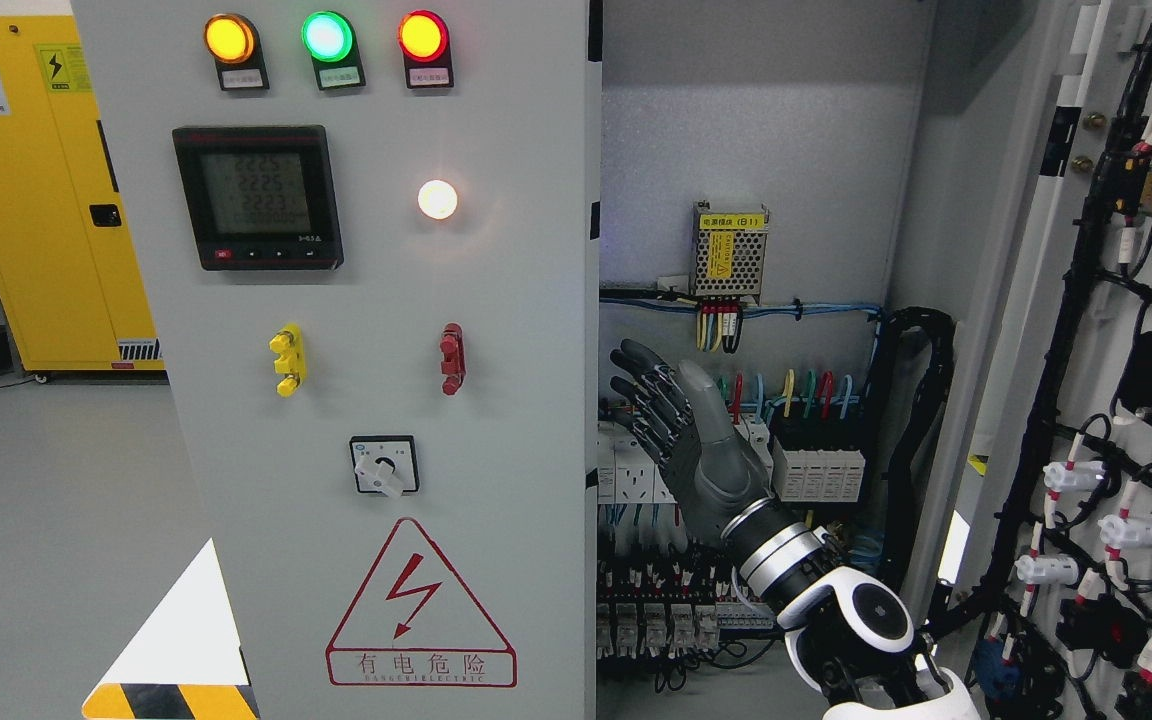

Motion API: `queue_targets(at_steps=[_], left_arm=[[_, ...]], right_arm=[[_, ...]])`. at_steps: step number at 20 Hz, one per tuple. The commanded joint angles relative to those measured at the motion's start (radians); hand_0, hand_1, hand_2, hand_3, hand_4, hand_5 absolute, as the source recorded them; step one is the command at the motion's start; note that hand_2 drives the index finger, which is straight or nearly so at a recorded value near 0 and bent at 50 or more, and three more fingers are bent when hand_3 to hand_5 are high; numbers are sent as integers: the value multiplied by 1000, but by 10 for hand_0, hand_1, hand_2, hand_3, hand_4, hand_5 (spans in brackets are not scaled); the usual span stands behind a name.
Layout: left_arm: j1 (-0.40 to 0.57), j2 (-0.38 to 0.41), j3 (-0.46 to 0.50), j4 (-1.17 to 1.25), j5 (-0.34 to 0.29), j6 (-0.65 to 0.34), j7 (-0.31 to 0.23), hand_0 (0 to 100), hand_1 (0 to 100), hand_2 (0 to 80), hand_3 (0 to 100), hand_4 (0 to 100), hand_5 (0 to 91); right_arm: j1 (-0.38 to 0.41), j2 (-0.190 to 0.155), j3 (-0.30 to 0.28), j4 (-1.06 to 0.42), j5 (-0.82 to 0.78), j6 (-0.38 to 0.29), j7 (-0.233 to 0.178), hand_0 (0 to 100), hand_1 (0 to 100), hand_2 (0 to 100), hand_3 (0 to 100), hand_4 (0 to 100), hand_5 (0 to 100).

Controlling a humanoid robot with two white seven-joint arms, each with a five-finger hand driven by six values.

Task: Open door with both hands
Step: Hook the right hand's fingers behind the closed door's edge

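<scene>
The rows of breakers (626, 470) are cut off at the edge of the closed door (356, 360), so more breakers should show behind it when I swing it open.
A grey electrical cabinet fills the view. Its left door (496, 300) is closed and carries four lamps, a meter, two small handles and a rotary switch. The right door (1116, 400) is swung wide open to the right, with its wired inner side showing. My right hand (681, 430) comes in from the lower right and is held up inside the opening. Its fingers (641, 385) are spread and hold nothing. They are close to the left door's free edge (591, 400), and I cannot tell if they touch it. My left arm is out of view.
Inside the cabinet are a power supply (728, 250), coloured wires and rows of breakers (816, 470) right behind my hand. A yellow safety cabinet (36, 200) stands on the floor at the far left. A striped hazard marking (176, 690) shows at the bottom left.
</scene>
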Motion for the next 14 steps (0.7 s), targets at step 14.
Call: queue_targets(at_steps=[14], left_arm=[[-29, -14, 0, 18, 1, 0, 0, 0, 0, 0, 0, 0, 0]], right_arm=[[-63, -36, -29, 119, -26, 7, 264, 221, 69, 0, 0, 0, 0]])
